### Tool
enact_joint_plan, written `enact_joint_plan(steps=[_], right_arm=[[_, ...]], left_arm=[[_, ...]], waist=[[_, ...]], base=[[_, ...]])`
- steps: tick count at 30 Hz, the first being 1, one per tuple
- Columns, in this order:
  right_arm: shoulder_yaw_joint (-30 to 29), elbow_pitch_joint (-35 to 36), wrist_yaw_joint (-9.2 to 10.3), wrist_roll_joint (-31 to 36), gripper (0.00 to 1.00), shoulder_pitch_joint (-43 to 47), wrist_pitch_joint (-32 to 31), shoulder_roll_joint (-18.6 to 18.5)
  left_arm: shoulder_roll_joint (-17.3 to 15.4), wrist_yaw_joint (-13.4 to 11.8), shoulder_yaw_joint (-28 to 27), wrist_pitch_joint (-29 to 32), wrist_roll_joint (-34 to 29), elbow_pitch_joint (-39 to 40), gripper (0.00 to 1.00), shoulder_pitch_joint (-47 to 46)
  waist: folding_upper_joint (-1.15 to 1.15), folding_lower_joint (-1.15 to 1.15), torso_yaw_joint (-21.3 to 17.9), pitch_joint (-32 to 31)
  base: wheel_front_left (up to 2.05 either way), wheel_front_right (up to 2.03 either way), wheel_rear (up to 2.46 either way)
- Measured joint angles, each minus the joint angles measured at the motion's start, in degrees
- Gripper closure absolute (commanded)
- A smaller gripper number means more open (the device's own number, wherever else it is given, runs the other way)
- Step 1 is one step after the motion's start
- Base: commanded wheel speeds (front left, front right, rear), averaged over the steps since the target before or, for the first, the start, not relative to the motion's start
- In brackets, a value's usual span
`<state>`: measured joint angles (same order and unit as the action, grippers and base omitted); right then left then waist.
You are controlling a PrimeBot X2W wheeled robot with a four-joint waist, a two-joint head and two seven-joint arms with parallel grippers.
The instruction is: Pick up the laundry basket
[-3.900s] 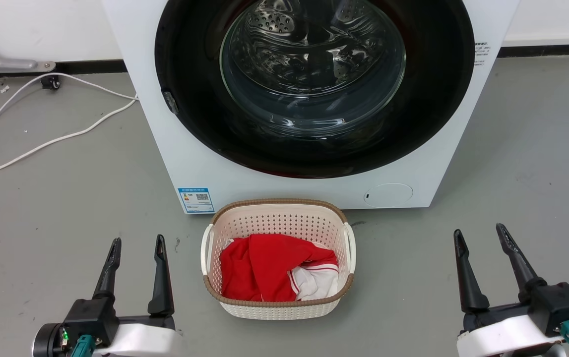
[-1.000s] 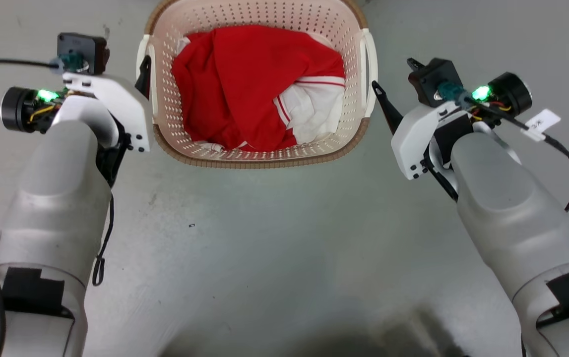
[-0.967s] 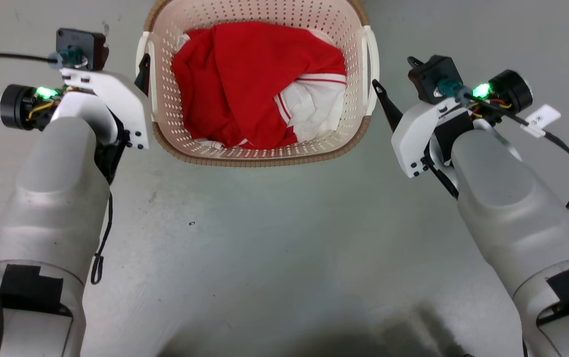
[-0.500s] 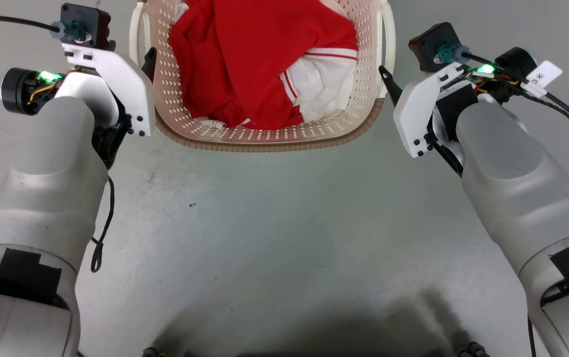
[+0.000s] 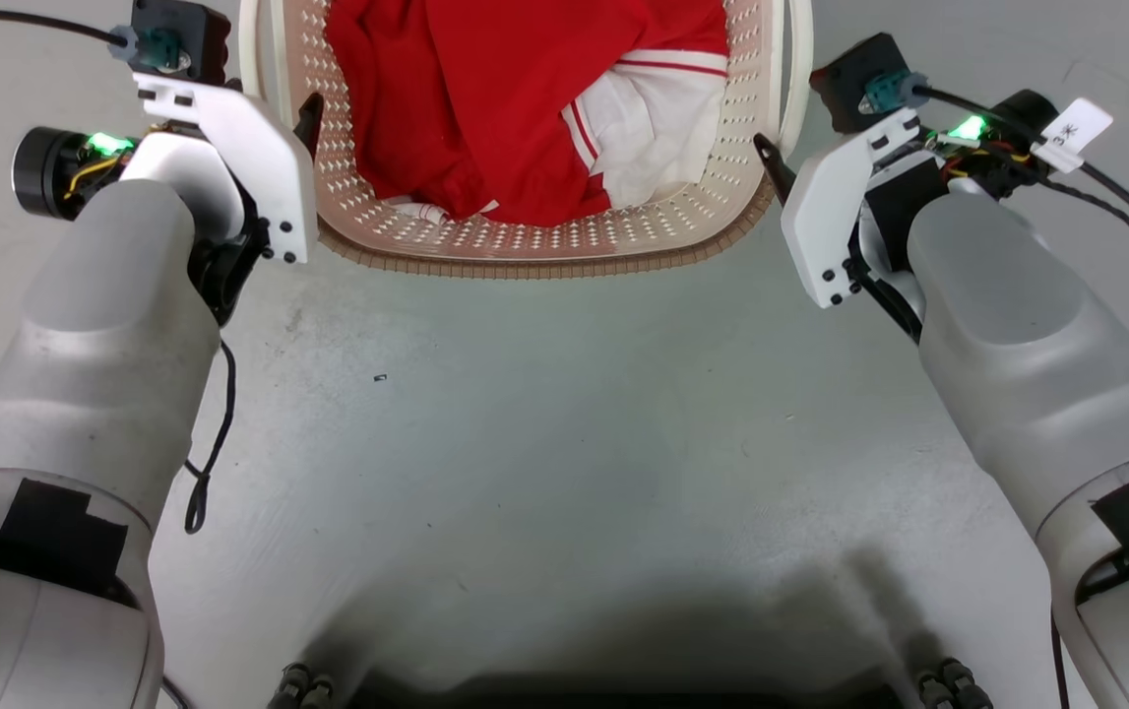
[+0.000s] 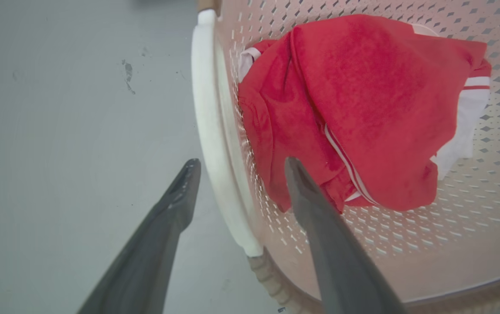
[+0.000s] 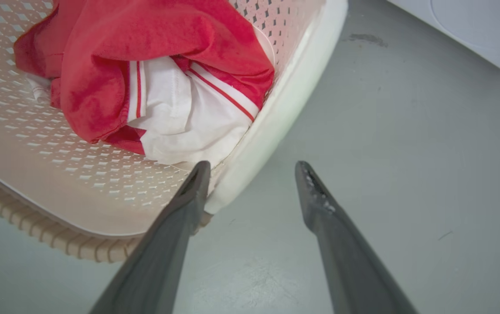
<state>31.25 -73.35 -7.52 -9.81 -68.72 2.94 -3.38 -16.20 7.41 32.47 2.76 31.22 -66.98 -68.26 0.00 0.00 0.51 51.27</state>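
Observation:
I expect the laundry basket to go up with its handle staying in line when I lift, because the white handle (image 6: 218, 137) runs straight into the brown rim (image 6: 259, 258).
The laundry basket (image 5: 534, 246), cream, perforated and brown-rimmed, stands at the top of the head view, cut off by the frame edge. Red and white clothes (image 5: 525, 89) lie in it. My left gripper (image 6: 239, 168) is open and straddles the white left handle (image 6: 215, 144), one finger outside over the floor and one inside the basket (image 6: 406, 226). My right gripper (image 7: 253, 168) is open around the near end of the right handle (image 7: 284, 104), its inner finger over the basket (image 7: 58, 174) wall and its outer finger over the floor. Neither gripper holds anything.
Grey floor (image 5: 564, 443) spreads all around the basket. A white corner of the washing machine (image 7: 476, 30) shows at the right wrist view's top right. My pale forearms (image 5: 101, 325) flank the basket, and my dark base (image 5: 623, 689) lies along the head view's bottom edge.
The head camera has dropped and tilted: the washing machine left the picture and the basket now sits larger and higher. Both arms came from the sides to straddle the handles.

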Motion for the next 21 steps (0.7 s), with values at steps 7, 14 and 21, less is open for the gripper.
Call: enact_joint_plan(steps=[7,14,21], right_arm=[[0.69,-0.10,-0.01,-1.25,0.00,-1.38,0.07,-0.29],[0.79,-0.27,0.01,-1.91,1.00,-1.82,0.21,-0.33],[1.70,-0.34,0.01,-2.92,1.00,-1.25,-1.81,-0.04]], left_arm=[[0.24,0.01,2.48,-0.41,1.74,-0.58,0.00,-1.55],[0.74,0.14,4.92,0.33,3.03,-1.76,1.00,-2.30],[0.79,0.14,6.70,0.63,5.23,-2.44,1.00,-1.65]], waist=[[0.00,0.00,0.27,1.39],[0.00,0.00,0.31,1.61],[0.00,0.00,0.24,-0.88]], base=[[0.00,0.00,0.00],[0.00,0.00,0.00],[0.00,0.00,0.00]])
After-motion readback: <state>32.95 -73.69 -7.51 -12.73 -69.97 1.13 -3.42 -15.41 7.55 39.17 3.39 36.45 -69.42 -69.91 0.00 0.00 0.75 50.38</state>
